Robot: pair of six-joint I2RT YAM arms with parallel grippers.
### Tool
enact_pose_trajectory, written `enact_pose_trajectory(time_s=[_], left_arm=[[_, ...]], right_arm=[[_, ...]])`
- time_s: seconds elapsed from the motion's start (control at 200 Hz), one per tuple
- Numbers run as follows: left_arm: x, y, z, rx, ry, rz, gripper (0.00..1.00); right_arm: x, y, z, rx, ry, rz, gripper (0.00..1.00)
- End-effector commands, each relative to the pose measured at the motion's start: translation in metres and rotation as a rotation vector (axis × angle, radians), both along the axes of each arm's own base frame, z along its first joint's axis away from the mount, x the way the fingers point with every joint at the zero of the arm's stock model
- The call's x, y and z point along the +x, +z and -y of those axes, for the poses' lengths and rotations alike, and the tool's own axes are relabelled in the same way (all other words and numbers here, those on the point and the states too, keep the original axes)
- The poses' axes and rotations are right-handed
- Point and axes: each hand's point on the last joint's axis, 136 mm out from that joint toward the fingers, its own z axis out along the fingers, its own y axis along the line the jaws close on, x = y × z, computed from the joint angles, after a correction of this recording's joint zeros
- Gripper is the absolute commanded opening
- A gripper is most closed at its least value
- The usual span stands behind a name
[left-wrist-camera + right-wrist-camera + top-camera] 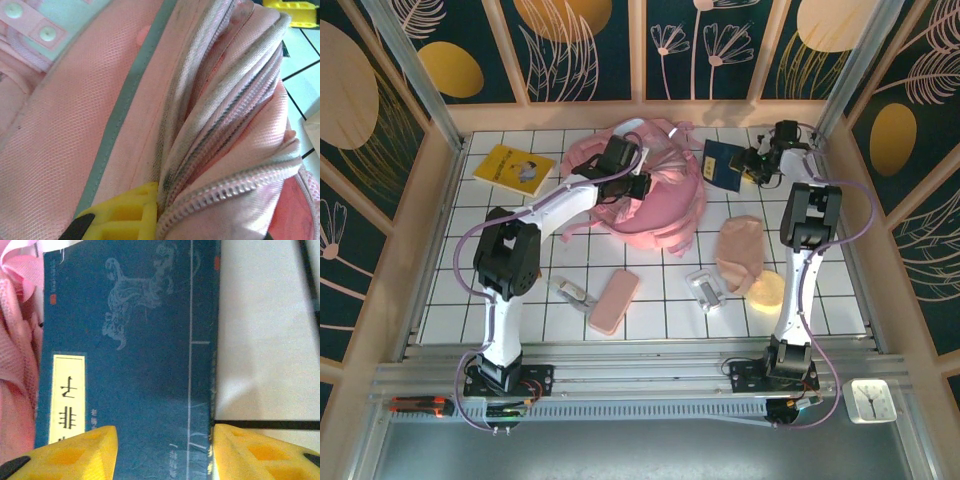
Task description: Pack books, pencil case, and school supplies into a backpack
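The navy book's spine (pixel 214 385) is under my right gripper, which is away from the backpack, so I should move across and grab the book by its label edge (pixel 44 395).
The pink backpack (pixel 660 200) lies at the back middle of the table. My left gripper (pixel 636 186) is on its top; in the left wrist view one yellow finger (pixel 122 215) presses against the bunched fabric and zip (pixel 235 187), and the other finger is hidden under the cloth. The navy book (pixel 722 163) lies flat to the right of the backpack (pixel 15 405). My right gripper (pixel 165 450) is open just above the navy book (pixel 135 340), one finger over the cover and one at its right edge. The yellow book (pixel 515 168) lies at the back left. The pencil case (pixel 613 301) lies at the front centre, with silver clip pieces (pixel 575 293) (pixel 705 290) on either side of it. The orange-brown pad is out of view.
A beige-pink soft pouch (pixel 740 250) and a pale yellow disc (pixel 767 290) lie by the right arm. Wooden walls ring the white tiled table (pixel 520 320). A black slab (pixel 415 405) and a small clock (pixel 870 400) sit below the front rail.
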Motion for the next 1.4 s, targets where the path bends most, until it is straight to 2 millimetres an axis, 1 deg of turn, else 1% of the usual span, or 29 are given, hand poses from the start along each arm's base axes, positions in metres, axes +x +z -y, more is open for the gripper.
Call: enact_pose_trajectory(time_s=[0.0, 0.09, 0.16, 0.24, 0.31, 0.37, 0.48, 0.615, 0.726, 0.946, 0.986, 1.041, 1.056, 1.071, 1.076, 1.111, 1.151, 1.176, 1.221, 1.266, 1.296, 1.311, 1.376, 1.396], left_arm=[[0.018, 0.001, 0.003, -0.023, -0.004, 0.050, 0.07], [0.018, -0.001, 0.005, -0.030, -0.018, 0.046, 0.07], [0.017, -0.002, 0.006, -0.032, -0.025, 0.044, 0.07], [0.016, -0.002, 0.007, -0.032, -0.031, 0.045, 0.07], [0.015, -0.002, 0.007, -0.029, -0.038, 0.048, 0.07], [0.014, -0.001, 0.006, -0.024, -0.041, 0.051, 0.07], [0.013, 0.001, 0.004, -0.017, -0.045, 0.058, 0.07], [0.009, -0.002, 0.003, -0.011, -0.056, 0.054, 0.07], [0.006, -0.003, 0.002, -0.010, -0.066, 0.052, 0.07], [0.004, -0.002, -0.003, -0.018, -0.067, 0.051, 0.07], [0.005, -0.001, -0.006, -0.019, -0.061, 0.051, 0.06], [0.005, 0.001, -0.009, -0.023, -0.055, 0.054, 0.06], [0.006, 0.001, -0.010, -0.022, -0.053, 0.053, 0.06], [0.006, 0.001, -0.012, -0.023, -0.051, 0.053, 0.06], [0.006, 0.002, -0.012, -0.023, -0.050, 0.054, 0.06], [0.006, 0.003, -0.015, -0.021, -0.044, 0.056, 0.07], [0.006, 0.004, -0.019, -0.014, -0.034, 0.060, 0.07], [0.005, 0.003, -0.022, -0.006, -0.026, 0.059, 0.07], [0.004, 0.002, -0.028, 0.011, -0.014, 0.061, 0.07], [0.001, 0.001, -0.034, 0.026, -0.005, 0.061, 0.06], [-0.001, 0.001, -0.037, 0.036, 0.001, 0.062, 0.07], [-0.002, 0.001, -0.039, 0.040, 0.004, 0.064, 0.07], [-0.006, 0.000, -0.047, 0.059, 0.015, 0.063, 0.06], [-0.007, 0.000, -0.050, 0.065, 0.020, 0.063, 0.07]], right_arm=[[-0.016, -0.014, -0.049, 0.077, 0.124, -0.038, 0.52], [-0.014, 0.003, -0.060, 0.117, 0.137, 0.029, 0.48], [-0.012, 0.028, -0.067, 0.187, 0.134, 0.110, 0.46], [-0.014, 0.051, -0.075, 0.269, 0.139, 0.175, 0.45], [-0.018, 0.063, -0.082, 0.334, 0.155, 0.200, 0.44], [-0.024, 0.069, -0.091, 0.381, 0.186, 0.206, 0.44], [-0.034, 0.073, -0.100, 0.430, 0.233, 0.195, 0.44], [-0.044, 0.083, -0.104, 0.466, 0.258, 0.225, 0.44], [-0.047, 0.092, -0.107, 0.505, 0.262, 0.246, 0.44], [-0.045, 0.077, -0.116, 0.512, 0.262, 0.200, 0.44], [-0.042, 0.068, -0.112, 0.469, 0.223, 0.176, 0.43], [-0.031, 0.056, -0.096, 0.328, 0.144, 0.166, 0.46], [-0.027, 0.058, -0.091, 0.287, 0.119, 0.176, 0.47], [-0.023, 0.055, -0.083, 0.231, 0.081, 0.175, 0.48], [-0.021, 0.054, -0.077, 0.200, 0.058, 0.175, 0.48], [-0.017, 0.054, -0.066, 0.121, 0.015, 0.180, 0.51], [-0.012, 0.057, -0.058, 0.045, -0.009, 0.191, 0.52], [-0.007, 0.057, -0.051, -0.034, -0.030, 0.194, 0.53], [-0.003, 0.058, -0.048, -0.141, -0.022, 0.189, 0.55], [-0.001, 0.050, -0.043, -0.252, -0.019, 0.149, 0.56], [0.003, 0.049, -0.043, -0.320, -0.011, 0.143, 0.56], [0.002, 0.044, -0.044, -0.352, -0.001, 0.126, 0.57], [0.006, 0.040, -0.050, -0.454, 0.028, 0.111, 0.58], [0.007, 0.034, -0.050, -0.487, 0.035, 0.101, 0.58]])
